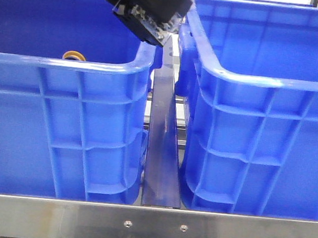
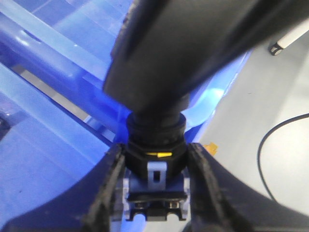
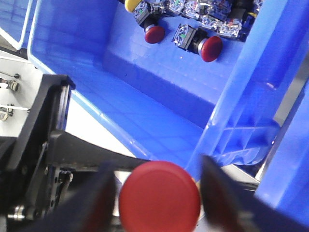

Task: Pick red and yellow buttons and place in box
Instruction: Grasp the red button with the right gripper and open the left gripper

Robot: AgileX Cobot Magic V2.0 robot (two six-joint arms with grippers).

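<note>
My left gripper is holding the red button's body [image 1: 151,25] above the gap. It should pass the button to my right gripper for the empty crate [image 1: 275,43].
In the left wrist view my left gripper [image 2: 155,162] is shut on the dark body of a push button [image 2: 155,145]. A thin yellow mark shows on its collar. At its red-capped head is a dark blur close to the lens, my right gripper's finger. My right gripper [image 3: 159,189] is shut on the same red button [image 3: 159,199], cap facing the camera. Beyond it is the open blue box [image 3: 145,92], with more red buttons [image 3: 211,48] and a yellow one [image 3: 130,4] at its far end. In the front view a dark arm end [image 1: 153,13] hangs over the gap between both crates.
Two blue crates fill the front view, left crate [image 1: 68,64] and right crate [image 1: 265,82], with a metal strip [image 1: 161,148] between them. An orange-rimmed part [image 1: 73,56] peeks over the left crate's rim. A black cable [image 2: 280,145] lies on the grey floor.
</note>
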